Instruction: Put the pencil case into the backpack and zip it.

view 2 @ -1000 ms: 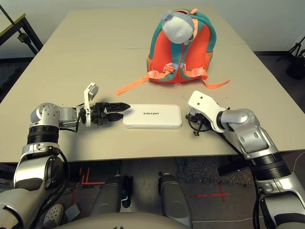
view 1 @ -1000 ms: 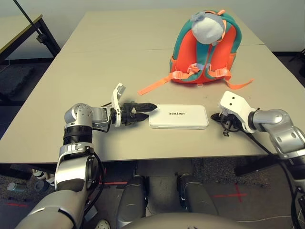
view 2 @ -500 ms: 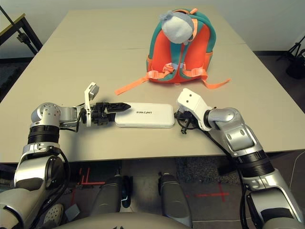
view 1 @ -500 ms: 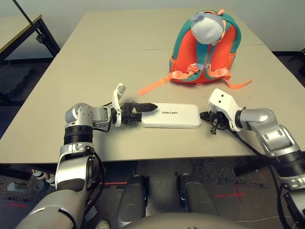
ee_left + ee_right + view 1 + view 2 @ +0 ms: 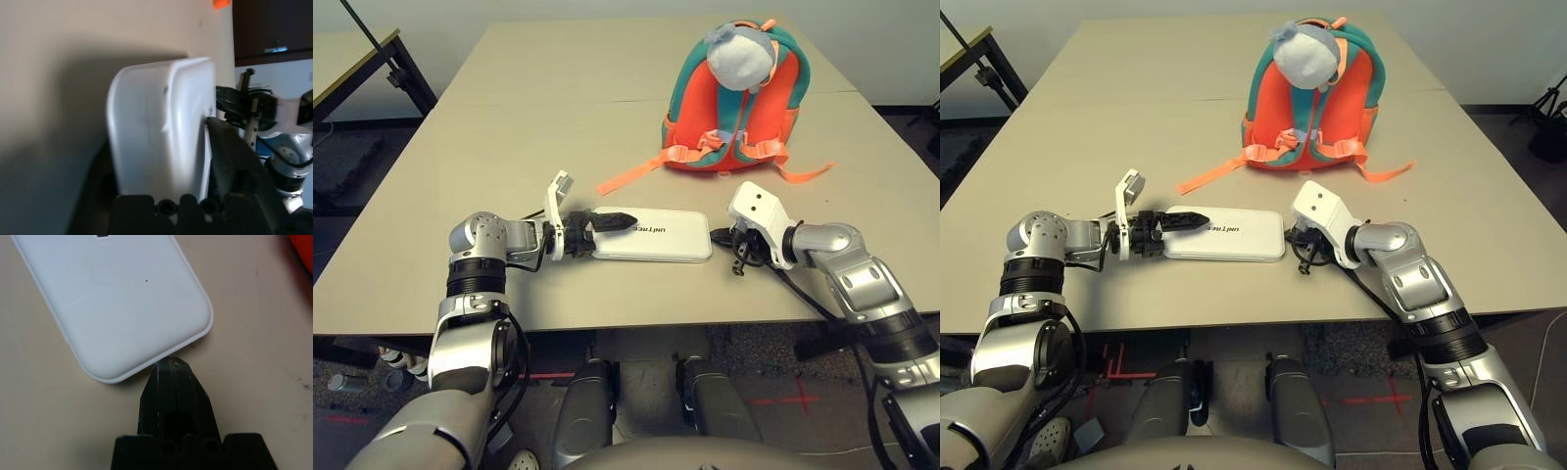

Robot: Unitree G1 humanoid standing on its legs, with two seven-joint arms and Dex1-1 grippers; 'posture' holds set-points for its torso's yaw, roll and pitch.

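Observation:
The backpack is standing far behind the pencil case in the left gripper [image 5: 658,239], so the robot's right gripper should take hold of the backpack's teal middle strip [image 5: 729,116] and pull the backpack nearer.
The white pencil case [image 5: 651,235] lies flat near the table's front edge, lettering up. My left gripper [image 5: 612,223] is open around its left end: in the left wrist view the pencil case [image 5: 161,127] fills the gap beside one black finger [image 5: 230,161]. My right gripper [image 5: 724,236] is shut and empty, its joined tip [image 5: 171,369] touching the rounded right end of the case [image 5: 112,298]. The orange and teal backpack [image 5: 729,98] stands upright behind the case, its grey-white plush charm [image 5: 739,57] on top. I cannot see its zip from here.
A loose light orange strap [image 5: 626,176] trails from the backpack across the table towards the left gripper. The table's front edge [image 5: 636,315] runs just below both grippers. Another table [image 5: 352,59] stands at the far left, off this one.
My right gripper has moved left, pushing the pencil case leftward along the table. The case's left end has slid between the left gripper's fingers. The left arm has held still.

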